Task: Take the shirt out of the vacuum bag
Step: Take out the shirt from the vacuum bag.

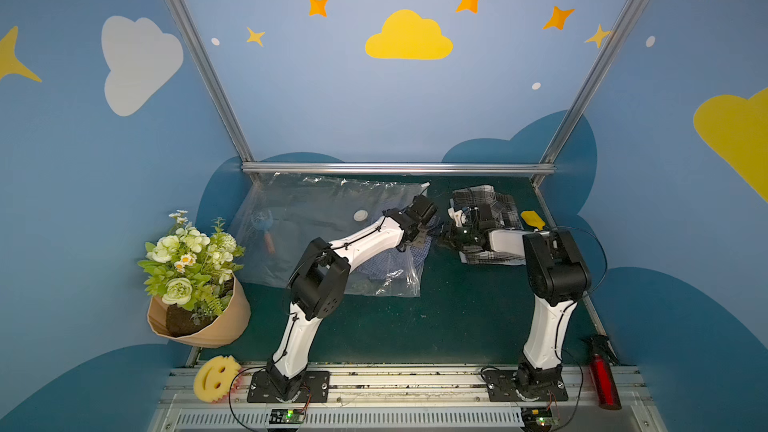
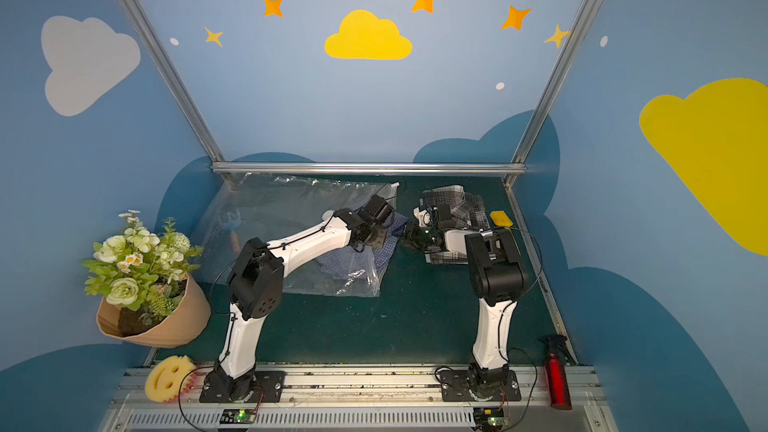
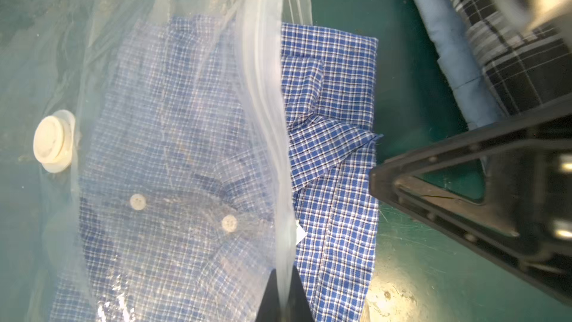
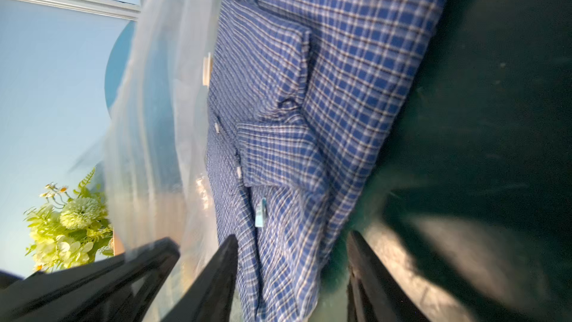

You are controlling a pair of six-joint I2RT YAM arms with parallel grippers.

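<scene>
The robot's left gripper holds only the bag's edge (image 3: 282,143) while the shirt is mostly inside, so the left gripper should hold the bag (image 1: 341,224) down beside the valve before the right gripper pulls.
The clear vacuum bag (image 1: 307,218) (image 2: 270,218) lies at the back left of the green table, its round white valve (image 3: 54,140) on top. A blue checked shirt (image 3: 334,103) (image 4: 325,88) sticks partly out of the bag's mouth; the rest shows through the plastic. My left gripper (image 3: 283,274) (image 1: 417,238) is shut on the bag's upper lip and holds it up off the shirt. My right gripper (image 4: 291,236) (image 1: 439,239) is open at the mouth. The shirt's free edge lies between its fingers, with a gap on one side.
A grey plaid garment (image 1: 484,201) lies at the back right under the right arm, a yellow piece (image 1: 532,219) beside it. A flower pot (image 1: 195,284) stands at the left edge. A smiley sponge (image 1: 216,378) and a red spray bottle (image 1: 602,376) sit at the front corners.
</scene>
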